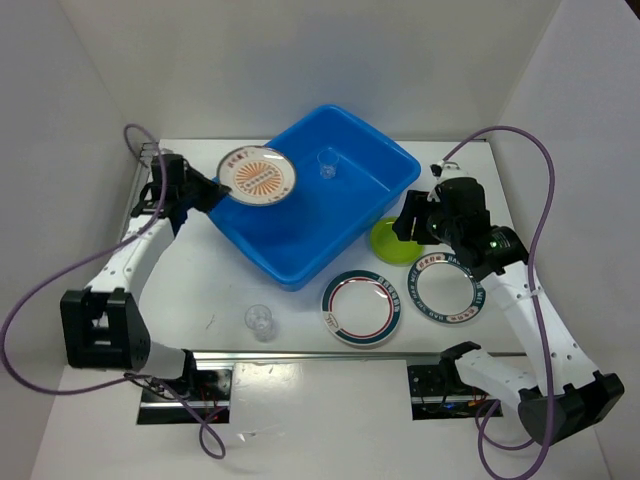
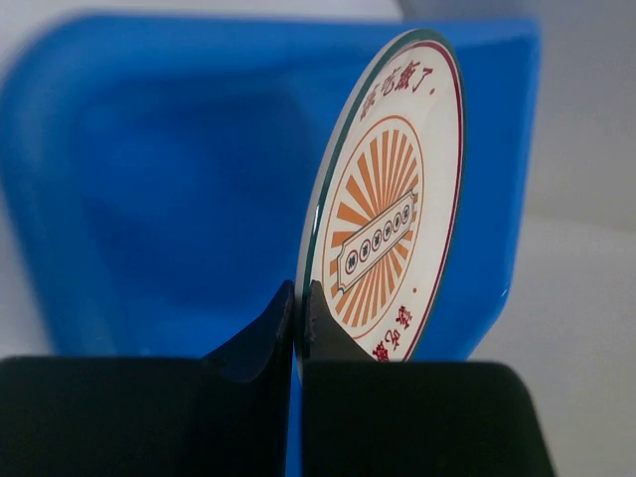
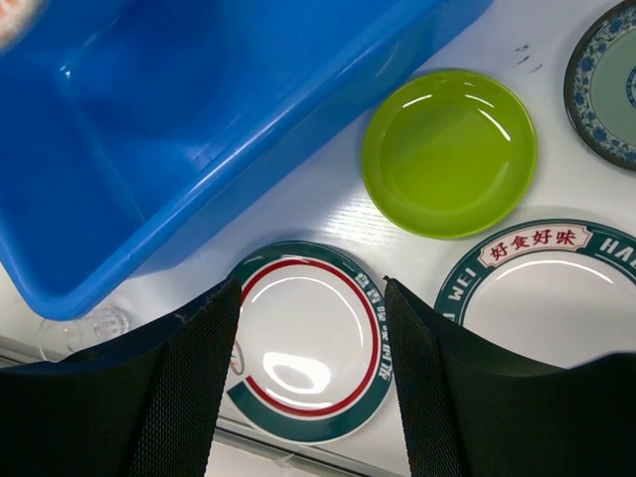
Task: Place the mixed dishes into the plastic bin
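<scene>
The orange-sunburst white plate [image 1: 257,177] is facing up and the bin's bottom near the clear cup [image 1: 302,222] is free, so the robot's left gripper should go on lowering the plate until it touches down there.
My left gripper [image 1: 215,190] is shut on the edge of the orange-sunburst white plate [image 1: 257,175] and holds it over the left rim of the blue plastic bin [image 1: 290,240]. In the left wrist view the plate [image 2: 397,189] stands on edge between my shut gripper [image 2: 299,298], with the bin [image 2: 149,199] behind. A clear cup [image 1: 327,165] sits inside the bin. My right gripper [image 1: 410,222] is open and empty above the lime-green plate [image 1: 392,238]. In the right wrist view the open gripper [image 3: 311,298] hangs over a teal-and-red-rimmed plate [image 3: 313,343].
On the table lie two teal-and-red-rimmed plates [image 1: 361,307] [image 1: 448,285] and a clear cup [image 1: 259,321] by the bin's near corner. The right wrist view shows the green plate [image 3: 449,152], the dark teal saucer [image 3: 606,84] at the right edge and the bin [image 3: 199,119].
</scene>
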`<action>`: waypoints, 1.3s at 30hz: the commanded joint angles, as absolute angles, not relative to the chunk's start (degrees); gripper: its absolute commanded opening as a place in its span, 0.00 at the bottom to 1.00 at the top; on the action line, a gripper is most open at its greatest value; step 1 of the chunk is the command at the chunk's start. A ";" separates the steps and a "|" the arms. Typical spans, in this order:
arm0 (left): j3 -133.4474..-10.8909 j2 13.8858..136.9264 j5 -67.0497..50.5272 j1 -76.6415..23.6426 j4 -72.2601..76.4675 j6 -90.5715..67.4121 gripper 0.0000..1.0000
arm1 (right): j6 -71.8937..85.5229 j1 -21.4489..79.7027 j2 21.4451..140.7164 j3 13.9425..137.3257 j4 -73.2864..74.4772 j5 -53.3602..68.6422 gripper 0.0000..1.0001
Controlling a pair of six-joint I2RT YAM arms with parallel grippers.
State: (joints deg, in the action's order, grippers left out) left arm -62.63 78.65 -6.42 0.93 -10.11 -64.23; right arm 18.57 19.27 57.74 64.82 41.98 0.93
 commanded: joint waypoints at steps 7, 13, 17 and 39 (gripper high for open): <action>-76.11 92.44 -16.79 -6.94 -11.95 -53.09 0.00 | 18.11 19.60 59.06 64.42 40.17 1.23 0.65; -79.01 100.62 -14.60 -10.72 -15.55 -50.98 0.00 | 18.11 19.60 59.06 64.42 40.17 1.23 0.65; -81.38 104.58 -12.23 -12.91 -18.44 -49.04 0.00 | 18.11 19.60 59.06 64.95 40.17 0.70 0.65; -84.29 116.10 -1.23 -14.24 -22.68 -47.55 0.39 | 17.58 19.60 58.01 63.19 40.17 0.18 0.65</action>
State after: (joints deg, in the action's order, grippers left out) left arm -82.15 115.11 -2.68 -14.39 -22.48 -48.01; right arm 18.33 19.25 59.11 63.68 41.60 0.89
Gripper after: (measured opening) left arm 0.359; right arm 0.653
